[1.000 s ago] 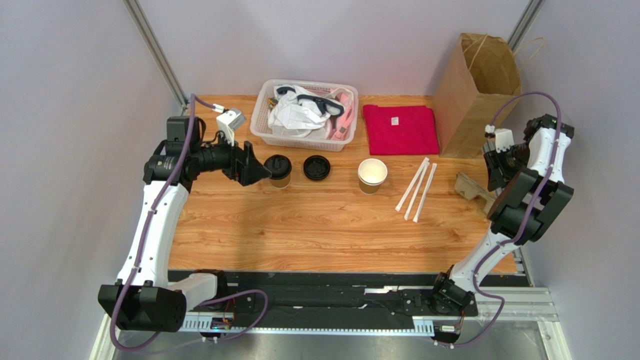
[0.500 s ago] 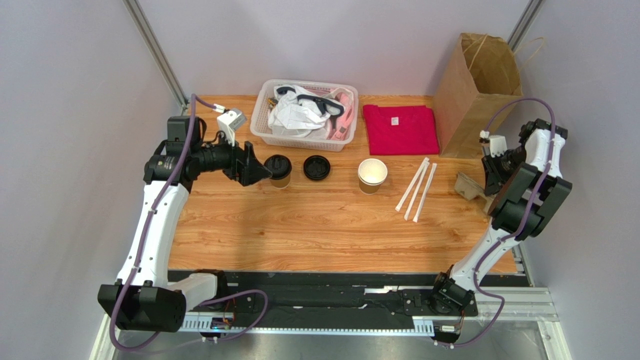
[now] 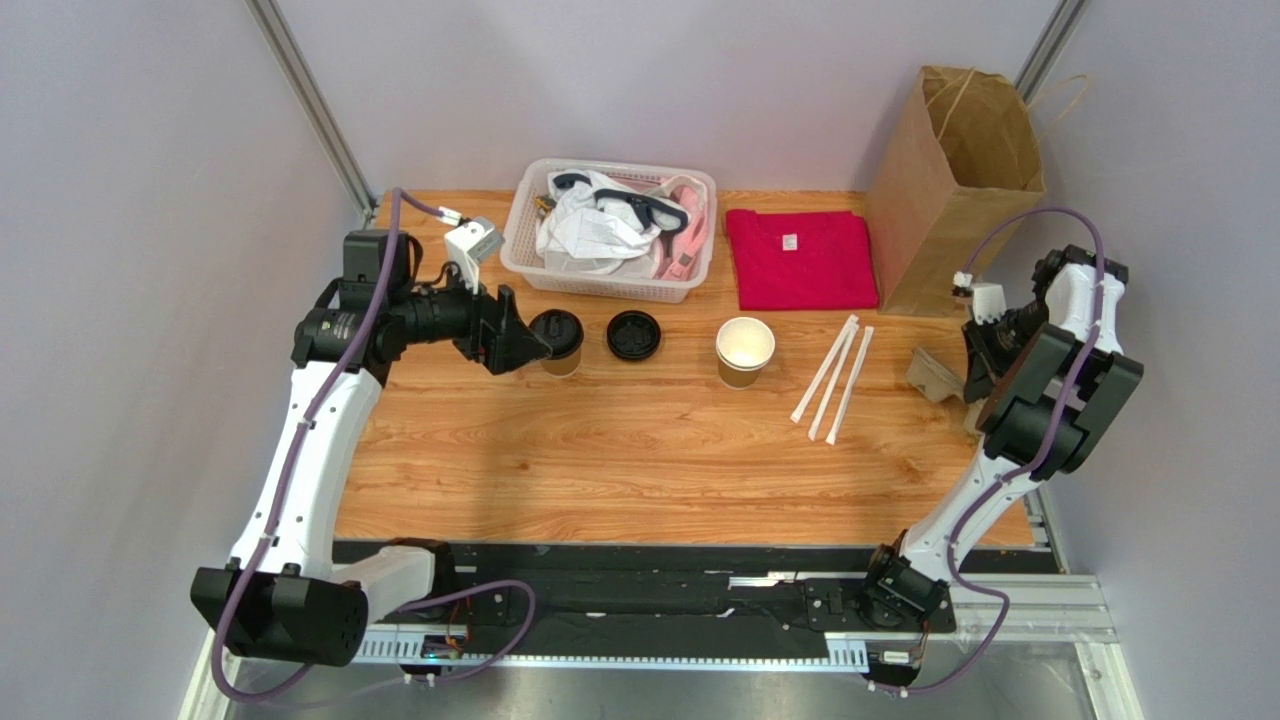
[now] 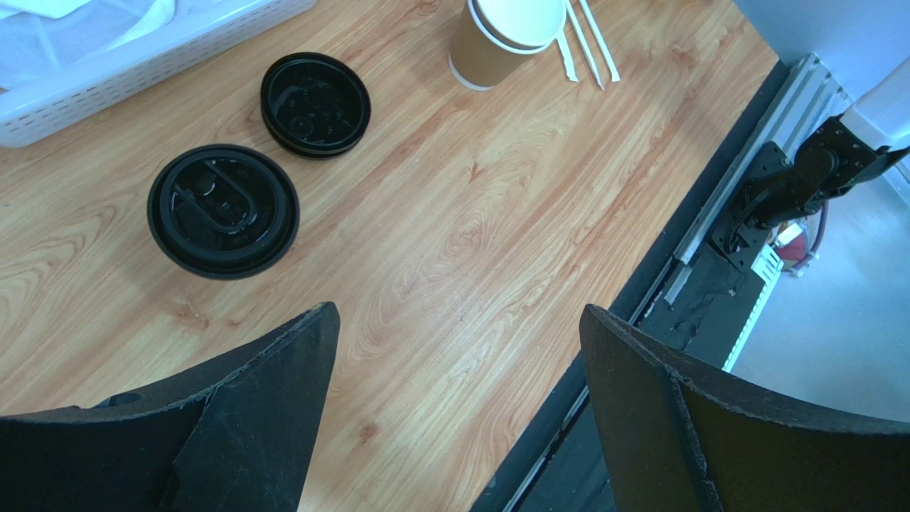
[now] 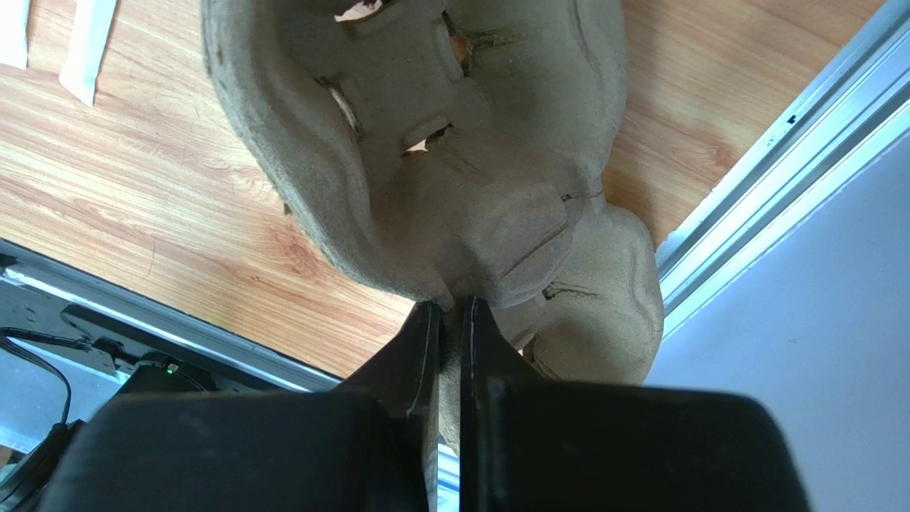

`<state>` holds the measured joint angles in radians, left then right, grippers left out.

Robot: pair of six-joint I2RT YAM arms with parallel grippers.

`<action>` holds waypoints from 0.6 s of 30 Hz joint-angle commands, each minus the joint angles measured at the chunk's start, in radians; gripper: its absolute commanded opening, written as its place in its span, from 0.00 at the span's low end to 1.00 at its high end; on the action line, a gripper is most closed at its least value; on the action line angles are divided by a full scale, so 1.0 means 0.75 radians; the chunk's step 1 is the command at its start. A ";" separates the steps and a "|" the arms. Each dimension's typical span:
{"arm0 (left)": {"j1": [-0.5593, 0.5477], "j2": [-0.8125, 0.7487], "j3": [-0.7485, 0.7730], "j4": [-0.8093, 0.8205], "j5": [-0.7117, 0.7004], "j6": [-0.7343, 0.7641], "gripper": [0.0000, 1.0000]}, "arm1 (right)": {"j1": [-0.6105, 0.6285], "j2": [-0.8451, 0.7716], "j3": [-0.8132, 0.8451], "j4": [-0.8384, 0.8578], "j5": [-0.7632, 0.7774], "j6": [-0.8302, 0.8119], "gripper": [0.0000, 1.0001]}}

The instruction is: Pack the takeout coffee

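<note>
The pulp cup tray [image 3: 935, 377] is too far away for the robot's left gripper to reach, so the robot's right gripper should bring the tray's loose end over the clear middle [image 3: 691, 462] to the left gripper.
The takeout coffee [image 3: 558, 339], a brown paper cup with a black lid, stands left of centre; in the left wrist view its lid [image 4: 222, 196] shows from above. A loose black lid [image 3: 633, 335] lies right of it, also in the left wrist view [image 4: 316, 89]. An open, unlidded paper cup [image 3: 744, 348] stands further right, also in the left wrist view [image 4: 502, 32]. My left gripper [image 3: 525, 344] [image 4: 457, 320] is open and empty, just left of the lidded cup. My right gripper [image 3: 972, 360] [image 5: 454, 307] is shut on the rim of the pulp cup tray [image 3: 935, 372] [image 5: 427, 139] at the right edge.
A white basket [image 3: 522, 252] of white, pink and dark things stands at the back. A red cloth [image 3: 801, 258] lies beside it. A large brown paper bag [image 3: 954, 180] stands at the back right. White straws [image 3: 834, 375] [image 4: 585, 30] lie between the open cup and the tray.
My right arm has shifted a little with the tray in its grip. My left gripper has edged slightly right, closer to the lidded cup.
</note>
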<state>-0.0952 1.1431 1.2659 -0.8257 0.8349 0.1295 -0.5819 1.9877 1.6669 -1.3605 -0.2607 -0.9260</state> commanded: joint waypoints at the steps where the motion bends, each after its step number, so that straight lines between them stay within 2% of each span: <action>1: -0.065 -0.002 0.063 0.068 0.004 0.028 0.91 | -0.003 -0.093 -0.052 -0.094 -0.033 -0.009 0.00; 7: -0.184 -0.060 0.022 0.227 -0.068 -0.027 0.95 | -0.001 -0.308 -0.120 -0.096 -0.149 -0.005 0.00; 11: -0.286 -0.098 -0.009 0.356 -0.186 -0.199 0.97 | 0.017 -0.494 -0.132 -0.216 -0.339 0.034 0.00; 14: -0.394 -0.117 -0.019 0.397 -0.244 -0.242 0.98 | 0.074 -0.619 -0.171 -0.319 -0.454 0.042 0.00; 17: -0.484 -0.168 -0.076 0.495 -0.279 -0.257 0.98 | 0.186 -0.717 -0.252 -0.374 -0.524 0.048 0.00; 18: -0.505 -0.188 -0.103 0.534 -0.256 -0.238 0.99 | 0.274 -0.782 -0.275 -0.376 -0.534 0.059 0.00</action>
<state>-0.4179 1.0683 1.2446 -0.5777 0.6758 -0.0166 -0.5037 1.5112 1.5272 -1.3445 -0.5236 -0.9051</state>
